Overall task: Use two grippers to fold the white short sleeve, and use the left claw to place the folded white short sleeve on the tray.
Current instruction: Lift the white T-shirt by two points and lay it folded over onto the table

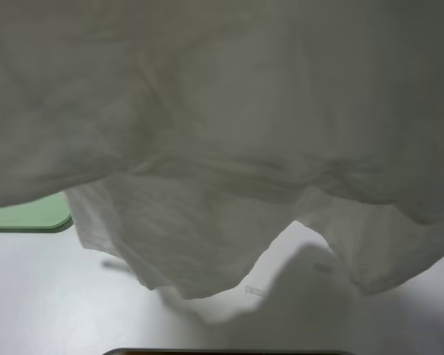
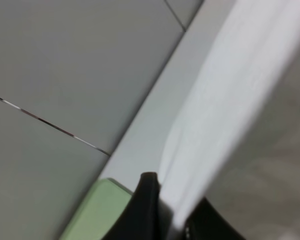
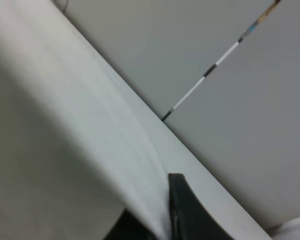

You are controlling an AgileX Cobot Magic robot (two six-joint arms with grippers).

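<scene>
The white short sleeve's lower edge (image 1: 189, 288) hangs wavy above the table's front, so both of the robot's grippers should move the top outward and lower it toward the table's far side (image 3: 225, 206).
The white short sleeve (image 1: 222, 126) hangs lifted high and fills most of the exterior high view, hiding both arms; its lower edge dangles over the white table (image 1: 59, 296). In the left wrist view my left gripper (image 2: 172, 220) is shut on a stretched edge of the white cloth (image 2: 225, 115). In the right wrist view my right gripper (image 3: 157, 225) is shut on the cloth's other edge (image 3: 75, 125). A corner of the green tray (image 1: 37, 214) shows at the left below the cloth, and also in the left wrist view (image 2: 97, 210).
A dark object's edge (image 1: 226, 352) shows at the table's front. A small clear tag (image 1: 255, 291) lies on the table below the hem. A grey panelled wall (image 2: 65, 65) stands beyond the table's edge.
</scene>
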